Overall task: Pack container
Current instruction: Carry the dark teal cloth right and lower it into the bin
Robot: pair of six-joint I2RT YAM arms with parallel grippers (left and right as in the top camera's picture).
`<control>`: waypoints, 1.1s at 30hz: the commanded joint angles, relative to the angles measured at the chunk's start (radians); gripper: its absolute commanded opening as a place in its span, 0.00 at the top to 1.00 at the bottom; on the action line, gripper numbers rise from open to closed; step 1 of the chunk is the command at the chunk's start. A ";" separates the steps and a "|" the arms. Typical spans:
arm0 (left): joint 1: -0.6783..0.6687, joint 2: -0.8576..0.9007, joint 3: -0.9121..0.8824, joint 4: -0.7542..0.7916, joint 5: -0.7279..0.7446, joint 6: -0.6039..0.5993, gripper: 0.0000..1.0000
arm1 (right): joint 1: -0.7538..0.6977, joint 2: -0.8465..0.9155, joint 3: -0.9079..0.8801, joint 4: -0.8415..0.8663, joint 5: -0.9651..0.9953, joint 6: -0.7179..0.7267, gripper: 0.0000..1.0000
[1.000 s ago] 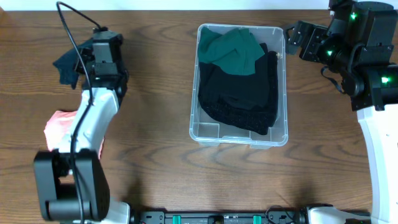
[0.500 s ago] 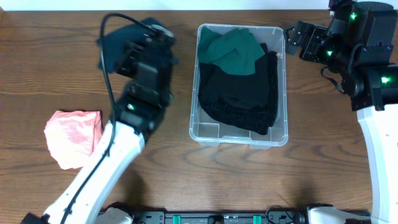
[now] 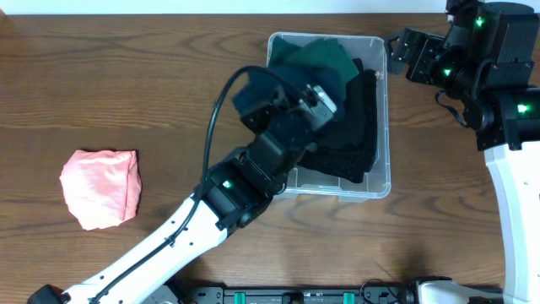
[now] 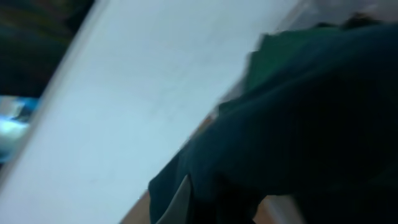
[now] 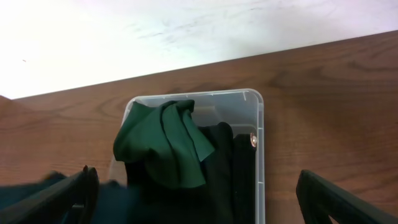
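The dark blue garment point(image 3: 253, 93) is above the container's rim and the container's front end is open, so my left gripper should keep going over the black garment point(image 3: 344, 154) and let go there.
The clear container point(image 3: 283, 179) stands at the table's middle back, holding a green garment point(image 3: 325, 57) and a black garment point(image 3: 354, 127). My left gripper point(image 3: 283, 105) is shut on a dark blue garment point(image 3: 251, 95) and holds it over the container's left rim. The left wrist view is blurred, with that dark garment point(image 4: 298, 124) filling its lower right part and a broad pale surface on the left. My right gripper point(image 3: 403, 51) is open and empty, just right of the container's far right corner. Its wrist view shows the container point(image 5: 258, 155), the green garment point(image 5: 165, 146) and the dark blue garment point(image 5: 37, 190) coming in at the lower left.
A folded pink garment point(image 3: 99, 187) lies on the wooden table at the left. The left arm point(image 3: 194, 228) stretches diagonally from the front edge to the container. The right arm point(image 3: 515, 160) stands along the right edge.
My left arm has swung from the far left to the container's left rim, carrying the dark blue garment. The pink garment is uncovered. The right arm has not moved.
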 commanded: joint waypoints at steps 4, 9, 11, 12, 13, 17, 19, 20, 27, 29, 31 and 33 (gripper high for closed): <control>-0.011 0.073 -0.006 -0.093 0.172 -0.200 0.94 | -0.007 -0.005 0.002 -0.002 0.002 0.006 0.01; -0.088 0.119 -0.006 -0.159 0.172 -0.277 0.94 | -0.006 -0.005 0.002 -0.002 0.002 0.006 0.01; -0.130 0.127 -0.006 -0.184 0.173 -0.303 0.94 | -0.006 -0.005 0.002 -0.002 0.002 0.006 0.01; -0.150 0.128 -0.006 -0.200 0.172 -0.320 0.94 | -0.006 -0.005 0.002 -0.002 0.002 0.006 0.01; -0.164 0.128 -0.006 -0.214 0.172 -0.341 0.94 | -0.006 -0.005 0.002 -0.002 0.002 0.006 0.01; -0.206 0.129 -0.006 -0.287 0.173 -0.477 0.94 | -0.007 -0.005 0.002 -0.002 0.002 0.006 0.01; -0.210 0.129 -0.006 -0.320 0.172 -0.521 0.94 | -0.006 -0.005 0.002 -0.002 0.002 0.006 0.01; -0.209 0.129 -0.006 -0.329 0.172 -0.530 0.89 | -0.006 -0.005 0.002 -0.002 0.002 0.006 0.01; -0.209 0.120 -0.002 -0.327 0.088 -0.529 0.39 | -0.007 -0.005 0.002 -0.002 0.002 0.006 0.01; -0.209 0.105 0.005 -0.327 0.072 -0.528 0.32 | -0.006 -0.005 0.002 -0.002 0.002 0.006 0.01; -0.209 0.079 0.015 -0.319 0.064 -0.528 0.30 | -0.006 -0.005 0.002 -0.002 0.002 0.006 0.01; -0.209 0.048 0.023 -0.302 0.059 -0.528 0.28 | -0.006 -0.005 0.002 -0.002 0.002 0.006 0.01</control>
